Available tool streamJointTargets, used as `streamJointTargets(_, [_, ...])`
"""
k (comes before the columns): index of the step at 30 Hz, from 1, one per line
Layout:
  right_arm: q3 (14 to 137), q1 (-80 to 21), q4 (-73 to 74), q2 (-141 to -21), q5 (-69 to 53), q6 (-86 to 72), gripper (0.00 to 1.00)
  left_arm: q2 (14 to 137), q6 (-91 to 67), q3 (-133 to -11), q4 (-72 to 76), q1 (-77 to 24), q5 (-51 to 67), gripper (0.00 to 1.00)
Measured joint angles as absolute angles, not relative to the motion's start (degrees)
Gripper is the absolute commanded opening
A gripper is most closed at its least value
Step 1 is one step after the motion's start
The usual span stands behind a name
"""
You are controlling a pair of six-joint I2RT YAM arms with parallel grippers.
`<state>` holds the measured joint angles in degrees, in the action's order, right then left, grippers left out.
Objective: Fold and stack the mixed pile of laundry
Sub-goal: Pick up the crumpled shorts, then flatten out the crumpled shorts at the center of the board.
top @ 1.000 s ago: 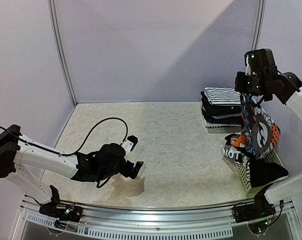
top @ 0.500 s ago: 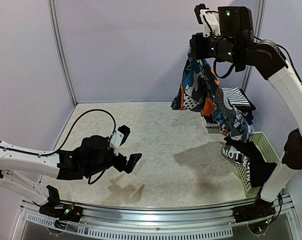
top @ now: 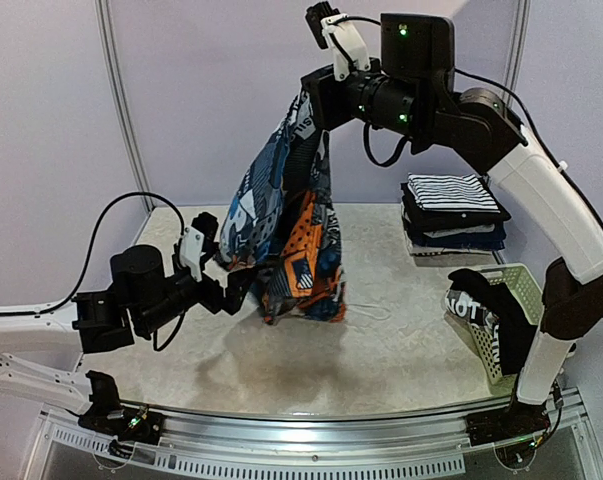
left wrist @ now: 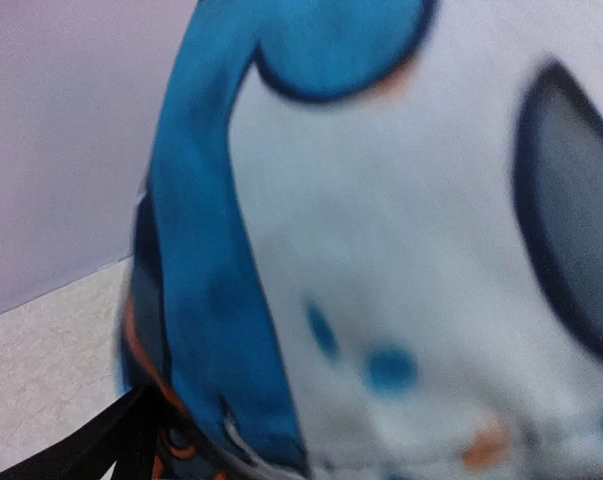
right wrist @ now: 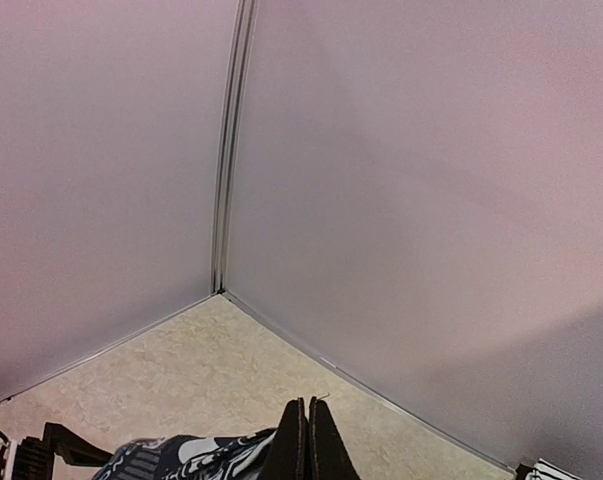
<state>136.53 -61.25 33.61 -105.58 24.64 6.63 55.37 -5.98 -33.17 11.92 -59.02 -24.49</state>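
Note:
The printed garment hangs bunched (top: 299,205) from only my right gripper, so my left gripper should grab its lower edge (top: 243,258) and spread the garment out before I put it down.
The printed garment (top: 291,220), in orange, blue, white and black, hangs high over the table's middle from my right gripper (top: 309,100), which is shut on its top edge. In the right wrist view the closed fingers (right wrist: 308,445) meet above a strip of the print (right wrist: 181,458). My left gripper (top: 224,262) is open at the garment's lower left edge, its fingers spread on either side of it. Blurred blue and white cloth (left wrist: 401,250) fills the left wrist view, with one black finger (left wrist: 101,455) at the lower left. A folded stack (top: 453,212) topped by the white striped garment lies at the back right.
A light green lattice basket (top: 516,285) stands at the right front with a black printed garment (top: 481,310) draped over its near side. The right arm's lower links rise beside it. Walls close the table at the back and sides.
My right arm swung the printed garment up from above the basket and leftward to the table's middle. My left arm rose and moved slightly left, meeting the garment's lower edge, still open.

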Motion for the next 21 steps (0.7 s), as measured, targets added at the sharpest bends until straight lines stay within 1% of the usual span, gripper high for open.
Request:
streamJointTargets(1, [135.1, -61.3, 32.5, -105.3, 24.3, 6.7, 0.0, 55.2, -5.6, -33.3, 12.5, -58.7, -23.9, 0.97])
streamJointTargets(2, [133.3, -61.4, 31.6, -105.0, 24.0, 6.7, 0.0, 55.2, -5.2, -33.4, 13.1, -58.5, -23.4, 0.9])
streamJointTargets(3, [131.1, -61.4, 30.9, -104.7, 23.8, 6.7, 0.0, 55.4, -4.6, -33.6, 13.4, -58.2, -23.3, 0.76])
streamJointTargets(4, [129.3, -61.4, 30.3, -104.4, 23.7, 6.7, 0.0, 55.7, -4.2, -33.9, 13.6, -58.0, -23.4, 0.59])
streamJointTargets(6, [123.8, -61.4, 28.9, -103.4, 23.7, 6.7, 0.0, 56.8, -3.2, -34.7, 14.4, -57.3, -23.7, 0.1])
streamJointTargets(7, [121.9, -61.4, 28.6, -103.1, 23.8, 6.6, 0.0, 57.1, -3.1, -35.0, 14.7, -57.0, -23.9, 0.0])
streamJointTargets(13, [110.1, -61.4, 26.6, -99.8, 26.7, 6.4, 0.0, 56.4, -1.0, -36.4, 13.9, -56.4, -26.4, 0.0])
streamJointTargets(17, [107.0, -61.4, 25.3, -97.7, 28.6, 6.5, 0.0, 53.3, 0.5, -39.6, 8.9, -56.4, -27.7, 0.0])
streamJointTargets(21, [106.1, -61.4, 24.1, -96.0, 29.6, 6.9, 0.0, 50.5, 2.3, -46.2, 2.3, -56.4, -28.4, 0.0])
